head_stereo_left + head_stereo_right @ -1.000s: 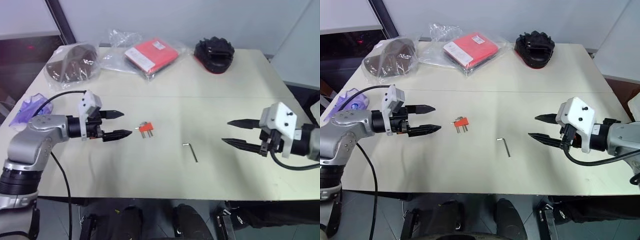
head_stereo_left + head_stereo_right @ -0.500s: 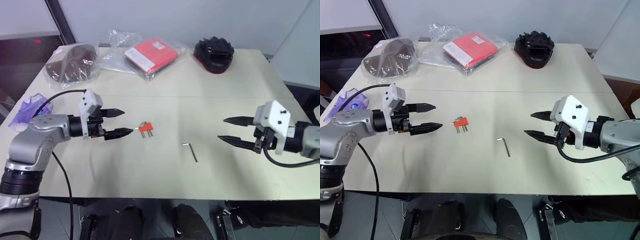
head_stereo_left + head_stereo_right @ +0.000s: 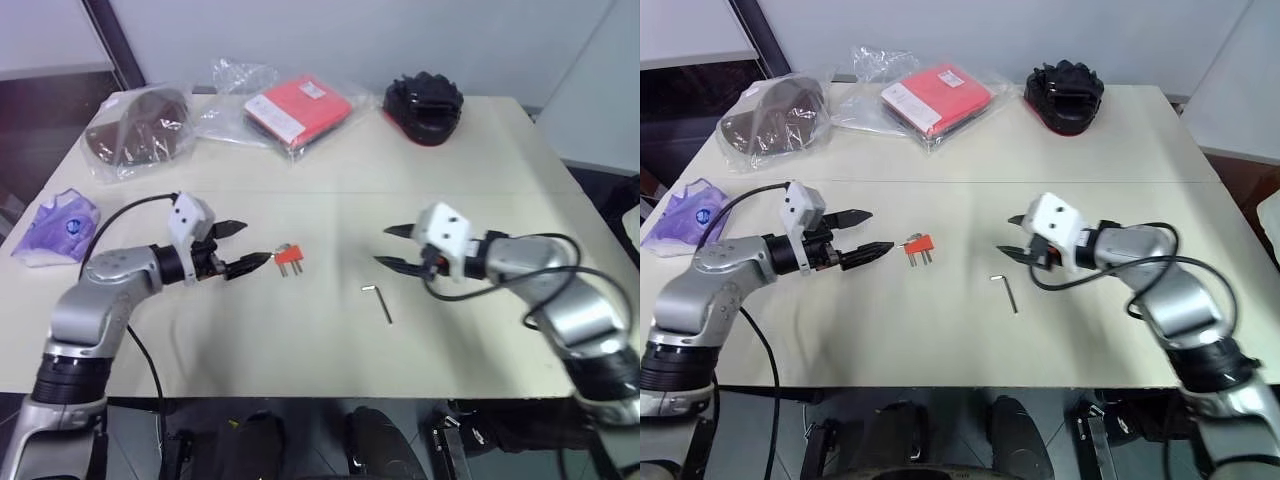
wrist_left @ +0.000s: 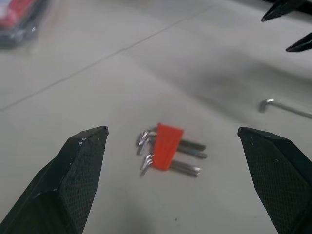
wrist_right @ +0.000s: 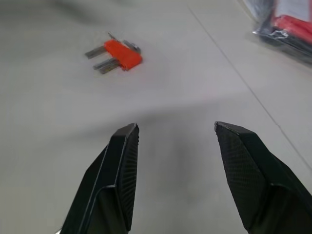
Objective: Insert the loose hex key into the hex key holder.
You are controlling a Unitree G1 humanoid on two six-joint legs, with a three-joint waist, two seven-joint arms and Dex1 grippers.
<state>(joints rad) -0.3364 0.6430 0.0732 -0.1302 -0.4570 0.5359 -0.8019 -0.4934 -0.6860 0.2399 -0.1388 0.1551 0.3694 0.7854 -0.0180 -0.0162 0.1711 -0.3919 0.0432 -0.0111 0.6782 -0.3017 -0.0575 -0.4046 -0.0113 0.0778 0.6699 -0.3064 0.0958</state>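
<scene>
The grey keys should stay in place when the robot lifts the orange-red hex key holder [image 3: 289,254] upright, because the keys run through it to their bent ends [image 4: 145,140].
The hex key holder [image 3: 291,258], a small orange-red block with short grey keys sticking out, lies flat on the cream table left of centre. My left gripper [image 3: 257,243] is open just to its left, fingertips pointing at it; in the left wrist view the holder [image 4: 165,146] sits between and ahead of the two fingers. The loose hex key [image 3: 380,302], a thin grey L-shaped rod, lies alone on the table right of the holder. My right gripper [image 3: 382,247] hangs open and empty just behind the key, pointing left toward the holder [image 5: 122,53].
Along the far edge lie a flat red packet in clear plastic [image 3: 298,108], a black object [image 3: 423,104] and a brown item in a plastic bag [image 3: 137,125]. A purple item [image 3: 55,225] sits at the left edge.
My right gripper has swung in from the right side toward the middle, ending just behind the loose key. My left gripper has dipped and edged closer to the holder. Both stayed open.
</scene>
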